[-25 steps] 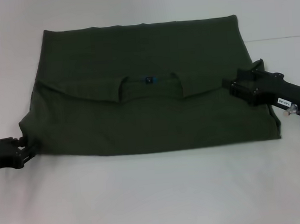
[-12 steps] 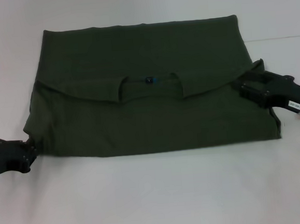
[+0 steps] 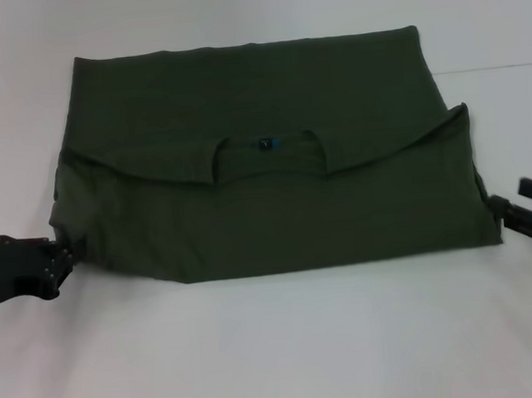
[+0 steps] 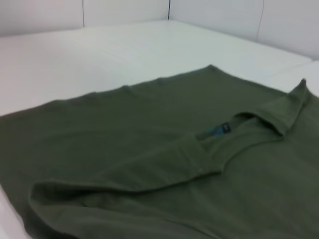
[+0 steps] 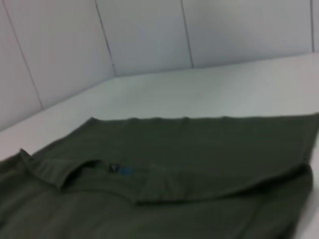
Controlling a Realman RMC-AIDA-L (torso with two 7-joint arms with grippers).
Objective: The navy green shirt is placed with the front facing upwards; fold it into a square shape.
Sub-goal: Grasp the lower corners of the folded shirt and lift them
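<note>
I should grip the free near corner (image 3: 496, 238) with my right gripper before both grippers pull the shirt closer, because only my left gripper holds a near corner of the shirt (image 3: 79, 254).
The dark green shirt (image 3: 266, 199) lies on the white table (image 3: 278, 346), its upper part folded down so the plain back shows. The collar and small blue neck label (image 3: 266, 144) sit at the middle. My left gripper (image 3: 66, 258) is at the shirt's near-left corner, touching the cloth edge. My right gripper (image 3: 497, 207) is low beside the shirt's right edge, near the near-right corner, just off the cloth. The left wrist view looks across the shirt (image 4: 149, 149) and its label (image 4: 219, 130). The right wrist view shows the shirt (image 5: 174, 149) and label (image 5: 122, 169) from the other side.
Bare white table surrounds the shirt on the near side and at the far edge. White wall panels (image 5: 149, 35) stand behind the table in the right wrist view.
My right gripper has left the folded shoulder and drawn back right and nearer, off the cloth. My left gripper edged inward, and the shirt's near-left corner has shifted right.
</note>
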